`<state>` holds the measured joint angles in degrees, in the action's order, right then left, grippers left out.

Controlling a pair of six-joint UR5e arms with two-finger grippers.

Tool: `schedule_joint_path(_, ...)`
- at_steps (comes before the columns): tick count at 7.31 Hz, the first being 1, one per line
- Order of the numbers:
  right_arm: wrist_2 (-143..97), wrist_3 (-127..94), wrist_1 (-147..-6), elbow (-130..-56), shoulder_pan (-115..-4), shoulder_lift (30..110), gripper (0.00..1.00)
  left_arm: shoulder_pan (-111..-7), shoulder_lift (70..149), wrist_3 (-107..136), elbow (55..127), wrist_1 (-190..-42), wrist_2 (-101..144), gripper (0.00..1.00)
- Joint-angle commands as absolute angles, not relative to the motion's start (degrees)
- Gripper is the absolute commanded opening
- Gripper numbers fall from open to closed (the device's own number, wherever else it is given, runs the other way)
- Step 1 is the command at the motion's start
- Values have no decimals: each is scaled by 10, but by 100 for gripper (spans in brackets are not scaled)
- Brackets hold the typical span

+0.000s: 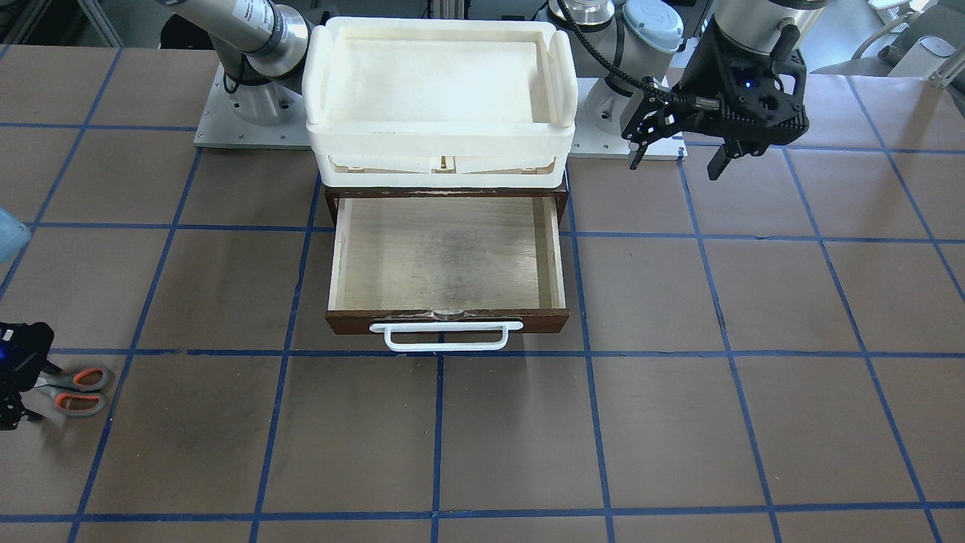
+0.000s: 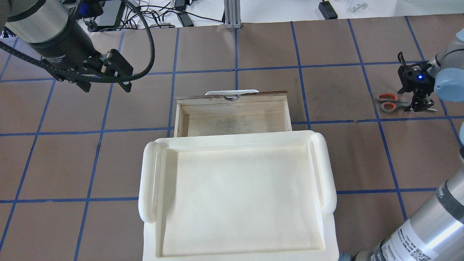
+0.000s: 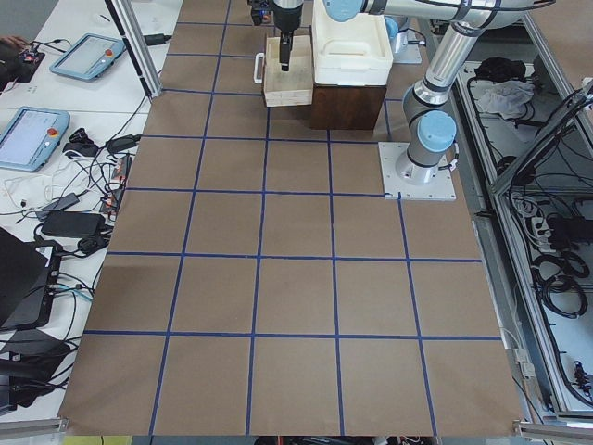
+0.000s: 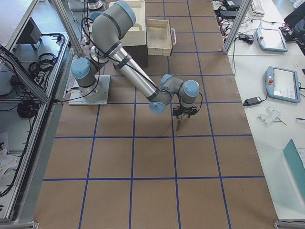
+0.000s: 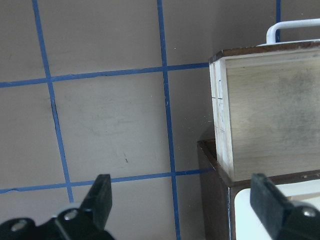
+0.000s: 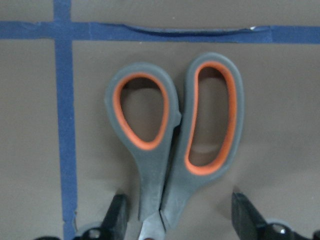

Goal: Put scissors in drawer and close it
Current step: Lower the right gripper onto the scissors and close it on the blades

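My right gripper's fingers straddle both grey shanks lying close together (image 6: 162,192), so the scissors (image 1: 78,391) will stay shut and level when I lift them.
The scissors (image 6: 172,140), grey handles with orange-red inner loops, lie flat on the table at the far right in the overhead view (image 2: 389,102). My right gripper (image 6: 175,220) is open and low over them. Its fingers (image 6: 117,217) stand on either side of the shank below the handles, apart from it. The blades are partly hidden under the gripper. The dark brown drawer (image 1: 354,323) is pulled open with a bare plywood inside and its white handle (image 1: 445,337) at the front. My left gripper (image 2: 106,87) is open and empty, raised to the drawer's left.
A white plastic tray (image 2: 148,181) sits on top of the brown cabinet (image 5: 212,175) that holds the drawer. Blue tape lines grid the brown table. A pale blue object (image 1: 9,234) shows at the front view's left edge.
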<state>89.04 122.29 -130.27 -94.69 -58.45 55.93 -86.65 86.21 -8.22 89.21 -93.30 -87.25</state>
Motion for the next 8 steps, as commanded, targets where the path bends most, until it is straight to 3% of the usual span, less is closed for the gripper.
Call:
schedule_joint_path(1,900,1209,-1309,-943,-584,558,60,-867,867,-84,892,-925,-872,100)
schedule_joint_path(4,901,1199,-1305,-944,-584,560,48,-867,867,-85,892,-924,-871,100)
schedule_joint_path(8,901,1206,-1294,-947,-588,563,50,-865,868,-85,891,-923,-868,100)
